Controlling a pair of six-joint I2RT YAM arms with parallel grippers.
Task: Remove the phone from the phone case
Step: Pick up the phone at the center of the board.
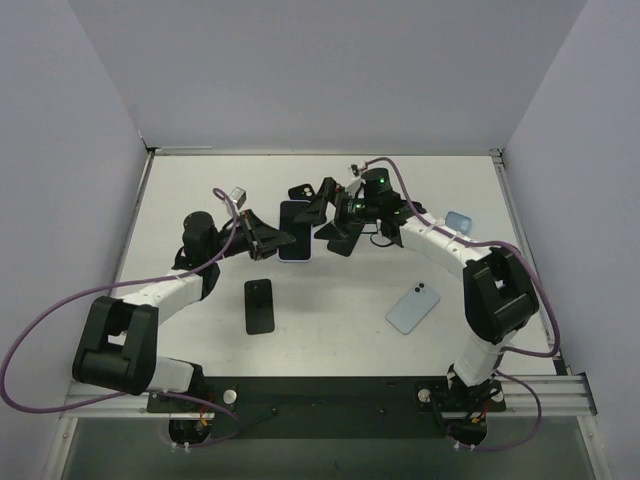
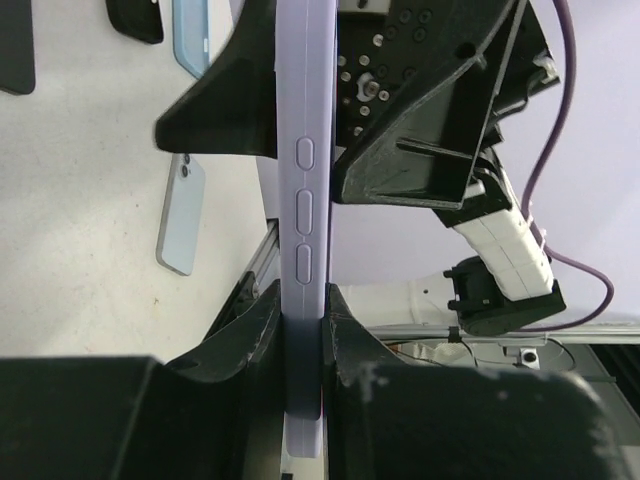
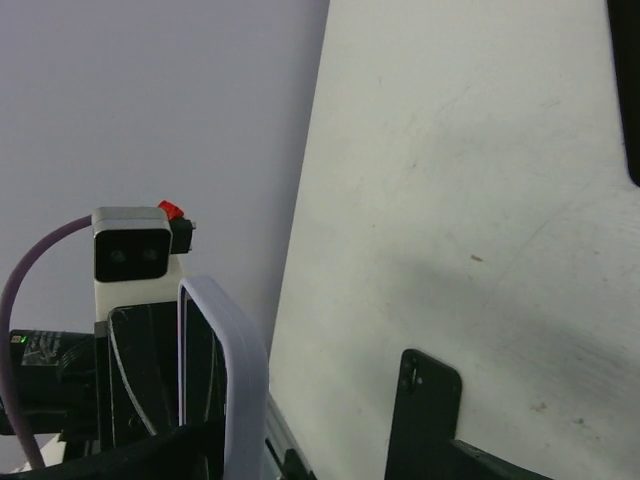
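The robot's right gripper is next to the lavender case's upper end [image 1: 298,207], away from its free lower corner [image 1: 308,259], so the right gripper should back away and pinch that corner.
The phone [image 1: 295,230] has a dark screen and sits in a lavender case [image 1: 296,259], held in the air over the table's middle. My left gripper [image 1: 272,240] is shut on the case's lower end. In the left wrist view the case edge [image 2: 305,200] with its buttons stands clamped in that gripper [image 2: 305,310]. My right gripper [image 1: 322,213] is open around the phone's upper end. In the right wrist view the case [image 3: 240,380] lies against the left finger [image 3: 150,460], with a wide gap to the other finger [image 3: 520,468].
A black phone [image 1: 260,305] lies on the table in front of the left arm. A light blue phone [image 1: 413,307] lies at the front right and shows in the left wrist view [image 2: 182,215]. A small light blue case [image 1: 459,221] lies at the right. The table rail runs along the near edge.
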